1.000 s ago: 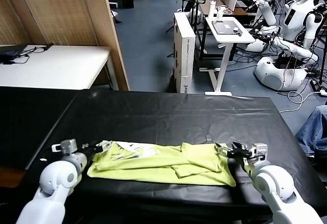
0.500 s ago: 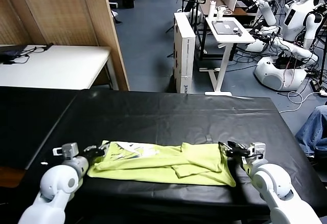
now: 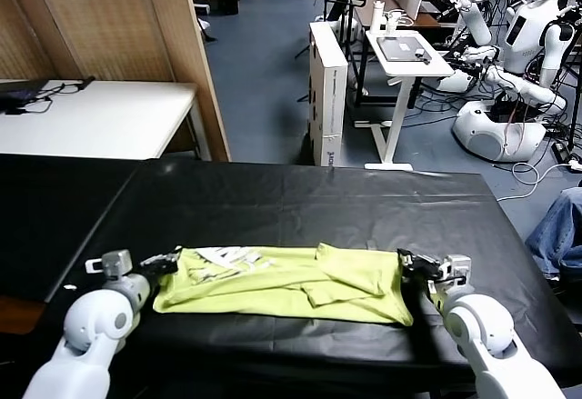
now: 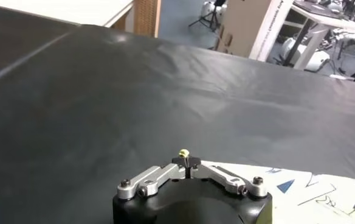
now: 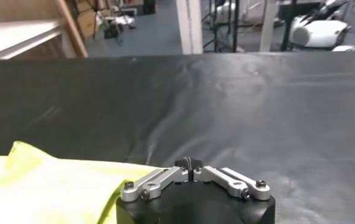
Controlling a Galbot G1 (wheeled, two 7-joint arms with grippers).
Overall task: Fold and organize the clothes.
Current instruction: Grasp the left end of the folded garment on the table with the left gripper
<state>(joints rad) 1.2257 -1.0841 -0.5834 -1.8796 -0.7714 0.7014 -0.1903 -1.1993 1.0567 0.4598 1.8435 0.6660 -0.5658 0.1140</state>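
Next, I open my left gripper, pinching just a tiny tuft (image 4: 183, 153) at the T-shirt strip's corner, and grip the T-shirt strip end's middle (image 3: 171, 283) deeper before folding the strip.
The lime yellow-green T-shirt (image 3: 291, 285) lies folded into a long strip across the near part of the black table (image 3: 300, 199), with a white printed patch showing near its left end. My left gripper (image 3: 168, 260) is at the strip's left edge. In the left wrist view this gripper (image 4: 185, 157) is shut, a tiny tuft of yellow-green fabric pinched at its tips and the pale printed part of the shirt (image 4: 323, 189) beside it. My right gripper (image 3: 406, 258) is at the right edge. In its wrist view the right gripper (image 5: 189, 163) has its tips together, the shirt (image 5: 44, 182) lying beside them.
A white table (image 3: 91, 117) and a wooden partition (image 3: 118, 17) stand at the far left. Beyond the table's far edge are a white cabinet (image 3: 327, 90), a white stand (image 3: 405, 54) and other robots (image 3: 518, 44). Blue denim cloth (image 3: 559, 231) hangs at the right edge.
My left gripper has shut at the shirt's left edge. The shirt has shifted slightly away from me and my left gripper has moved a little with it.
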